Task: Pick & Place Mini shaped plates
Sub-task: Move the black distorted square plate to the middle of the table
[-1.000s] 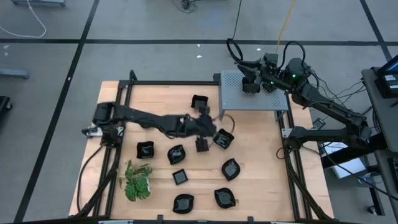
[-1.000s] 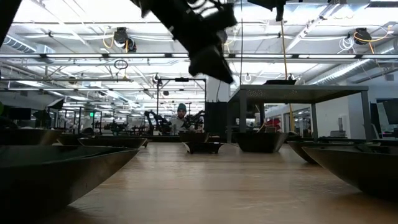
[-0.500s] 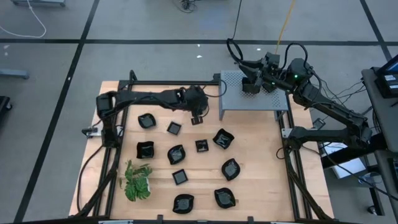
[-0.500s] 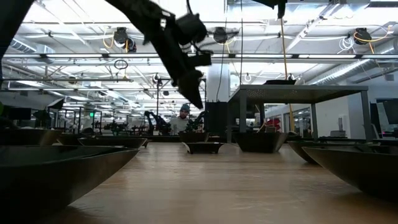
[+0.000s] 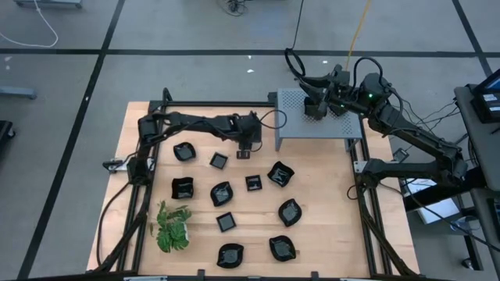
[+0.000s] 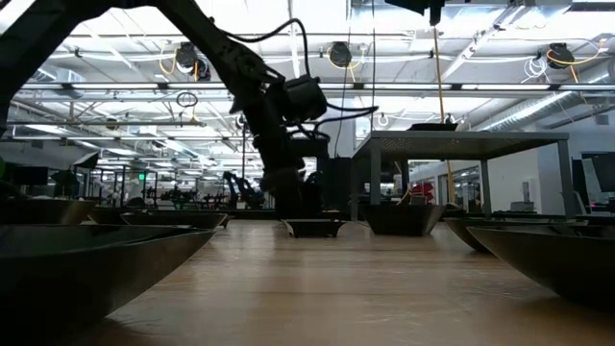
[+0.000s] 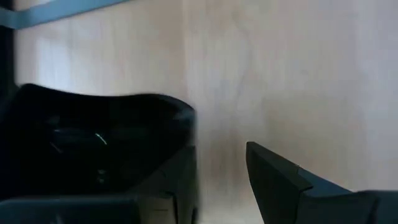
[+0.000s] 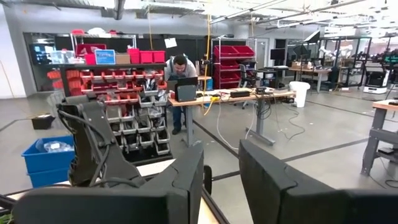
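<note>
My left gripper should grip the plate's rim and put the plate on the open wood in front (image 5: 264, 207), because the plate belongs in the middle of the table.
Several mini shaped plates, small glossy black dishes, lie spread over the wooden table (image 5: 328, 203), among them a square plate (image 5: 219, 160) and a wavy-edged plate (image 5: 280, 173). My left gripper (image 5: 244, 150) is low over the back middle of the table, just left of the grey perforated box (image 5: 301, 125). The left wrist view shows it open (image 7: 224, 180), bare wood between the fingers and a black plate (image 7: 93, 155) right beside one finger. My right gripper (image 5: 315, 105) hovers above the box top, and the right wrist view shows it open (image 8: 221, 180) with nothing between the fingers.
A green leafy plant (image 5: 172, 226) lies at the front left. A black frame (image 5: 203, 104) borders the table. The box stands on legs (image 6: 373, 183) at the back right. In the low view, plates loom close at both sides (image 6: 86, 259). A person works at a distant desk (image 8: 181, 68).
My left arm has swung from the middle of the table toward the back and come down near the surface, uncovering two plates at the left. The right arm has stayed put.
</note>
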### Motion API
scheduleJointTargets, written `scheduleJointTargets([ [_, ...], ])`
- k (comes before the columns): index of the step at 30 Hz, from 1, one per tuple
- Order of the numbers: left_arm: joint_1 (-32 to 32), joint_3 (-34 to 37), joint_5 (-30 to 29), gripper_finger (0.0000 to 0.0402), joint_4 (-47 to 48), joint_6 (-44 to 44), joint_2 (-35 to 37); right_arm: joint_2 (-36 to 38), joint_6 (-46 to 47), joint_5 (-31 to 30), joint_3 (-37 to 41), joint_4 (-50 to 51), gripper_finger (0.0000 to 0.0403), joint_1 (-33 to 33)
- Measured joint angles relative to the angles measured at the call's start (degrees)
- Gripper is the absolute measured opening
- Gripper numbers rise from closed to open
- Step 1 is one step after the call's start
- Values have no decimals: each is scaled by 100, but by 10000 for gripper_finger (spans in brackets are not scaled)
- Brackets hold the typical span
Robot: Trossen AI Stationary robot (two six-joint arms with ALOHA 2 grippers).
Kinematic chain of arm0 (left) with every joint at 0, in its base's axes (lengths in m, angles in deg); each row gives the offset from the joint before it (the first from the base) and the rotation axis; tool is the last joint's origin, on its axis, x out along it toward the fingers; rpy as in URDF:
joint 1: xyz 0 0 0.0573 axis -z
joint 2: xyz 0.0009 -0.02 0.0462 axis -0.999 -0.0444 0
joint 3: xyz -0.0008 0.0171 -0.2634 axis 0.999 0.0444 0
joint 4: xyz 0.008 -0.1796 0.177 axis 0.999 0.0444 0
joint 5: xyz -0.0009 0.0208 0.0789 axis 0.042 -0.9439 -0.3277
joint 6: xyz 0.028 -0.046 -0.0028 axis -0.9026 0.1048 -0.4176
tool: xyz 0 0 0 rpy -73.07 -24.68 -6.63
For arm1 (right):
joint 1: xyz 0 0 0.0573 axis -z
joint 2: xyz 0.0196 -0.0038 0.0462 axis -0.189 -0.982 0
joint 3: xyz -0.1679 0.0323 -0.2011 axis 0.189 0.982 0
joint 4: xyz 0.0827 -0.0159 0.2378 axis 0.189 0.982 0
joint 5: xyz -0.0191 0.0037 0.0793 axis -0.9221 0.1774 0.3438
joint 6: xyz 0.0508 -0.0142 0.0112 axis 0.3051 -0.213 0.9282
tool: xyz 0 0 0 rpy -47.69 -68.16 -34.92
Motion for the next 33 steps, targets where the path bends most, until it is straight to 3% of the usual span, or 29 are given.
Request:
scheduleJointTargets([
  [6, 15, -1, -240, 145, 36, -77, -69, 0, 0, -11, 0, 9, 89, 0],
  [12, 142, -1, -310, 145, 73, -751, 97, 0, 31, -20, 0, 51, 89, 0],
  [20, 204, -1, -1076, 145, -60, -1432, 162, -2, 42, -20, 0, 70, 89, 0],
  [29, 105, -1, -1123, 145, -499, -1447, 213, -2, 46, -20, 0, 111, 89, 0],
  [33, -85, -1, -848, 145, -512, -956, 173, -3, 46, -20, 0, 111, 89, 0],
])
